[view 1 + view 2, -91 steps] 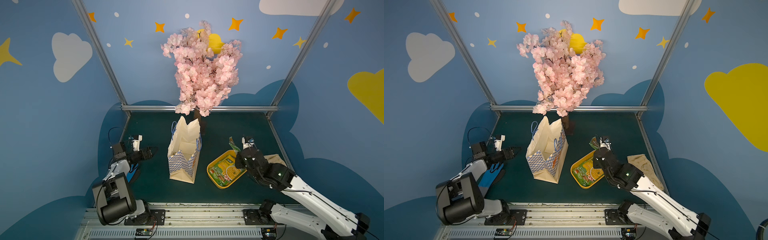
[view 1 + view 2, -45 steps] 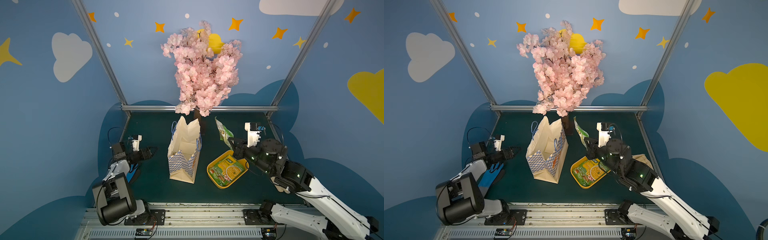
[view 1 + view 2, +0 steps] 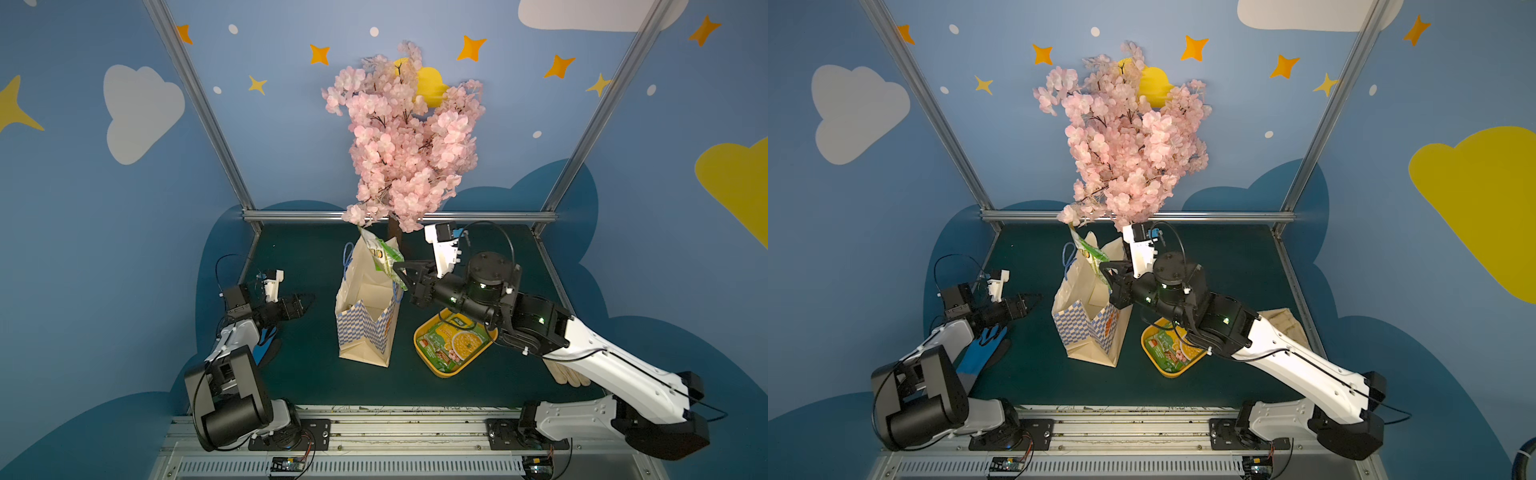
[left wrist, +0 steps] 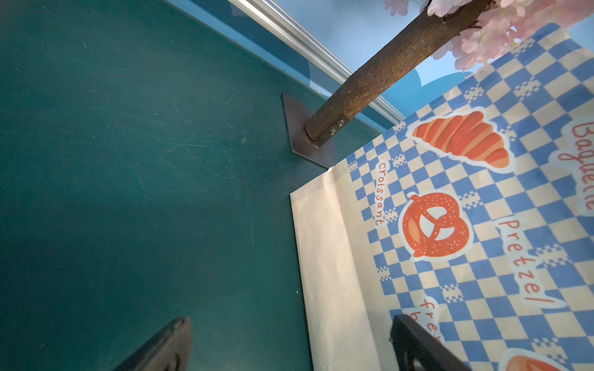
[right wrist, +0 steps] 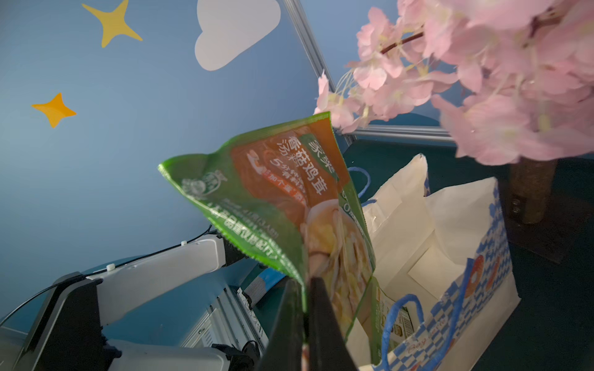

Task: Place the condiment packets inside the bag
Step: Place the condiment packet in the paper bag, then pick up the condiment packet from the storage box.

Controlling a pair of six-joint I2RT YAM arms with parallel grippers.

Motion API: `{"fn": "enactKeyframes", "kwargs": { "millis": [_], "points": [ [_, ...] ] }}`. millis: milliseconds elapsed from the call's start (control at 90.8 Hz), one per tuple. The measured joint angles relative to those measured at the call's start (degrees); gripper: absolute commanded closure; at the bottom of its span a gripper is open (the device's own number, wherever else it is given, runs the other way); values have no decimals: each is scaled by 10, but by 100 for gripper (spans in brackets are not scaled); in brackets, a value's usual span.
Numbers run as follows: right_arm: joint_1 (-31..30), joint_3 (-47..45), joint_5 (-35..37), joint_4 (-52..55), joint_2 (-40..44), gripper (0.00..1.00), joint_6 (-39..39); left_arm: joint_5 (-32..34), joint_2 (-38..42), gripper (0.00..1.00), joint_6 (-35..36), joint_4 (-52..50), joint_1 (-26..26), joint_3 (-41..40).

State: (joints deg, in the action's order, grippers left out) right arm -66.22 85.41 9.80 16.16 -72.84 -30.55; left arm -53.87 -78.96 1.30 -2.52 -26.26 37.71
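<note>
The green packet (image 3: 383,255) is above the bag's rim and the way in is open, so my right gripper should keep going to the middle of the bag's opening (image 3: 372,281) and let go.
The checkered paper bag (image 3: 365,307) (image 3: 1088,320) stands upright and open in the middle of the green table. My right gripper (image 3: 401,270) (image 3: 1106,270) (image 5: 305,282) is shut on one green condiment packet (image 3: 380,257) (image 3: 1088,253) (image 5: 273,199), held tilted over the bag's mouth (image 5: 450,250), with its upper end near the blossoms. More condiment packets (image 3: 455,343) (image 3: 1169,347) lie in the yellow tray (image 3: 440,372) to the right of the bag. My left gripper (image 3: 309,299) (image 3: 1038,297) (image 4: 291,321) stands open and empty left of the bag (image 4: 482,225), not touching it.
A pink blossom tree (image 3: 407,145) rises just behind the bag, its trunk (image 4: 385,74) bolted to a plate on the table. A blue glove (image 3: 984,349) lies under my left arm. A beige glove (image 3: 1283,324) lies at the right edge.
My right arm lifted the packet out of the tray and carried it left, up to the bag's mouth. The left arm has not moved.
</note>
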Motion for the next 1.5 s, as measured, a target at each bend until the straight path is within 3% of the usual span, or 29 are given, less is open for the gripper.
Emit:
{"fn": "enactKeyframes", "kwargs": {
  "millis": [595,639,738,848,1200,1498],
  "points": [
    [-18,-13,71,-1,-50,100,-16,-3,25,0,0,7,0,-9],
    [-18,-15,74,0,-51,92,-17,-3,25,0,0,8,0,-9],
    [-17,-13,79,-1,-57,62,-17,-3,25,0,0,9,0,-9],
    [-17,0,83,1,-64,46,-11,-3,25,0,0,9,0,-9],
    [-19,20,95,17,-35,39,27,-3,25,0,0,9,0,-9],
    [0,-115,185,102,147,19,60,-3,25,0,0,9,0,-9]
  ]
}}
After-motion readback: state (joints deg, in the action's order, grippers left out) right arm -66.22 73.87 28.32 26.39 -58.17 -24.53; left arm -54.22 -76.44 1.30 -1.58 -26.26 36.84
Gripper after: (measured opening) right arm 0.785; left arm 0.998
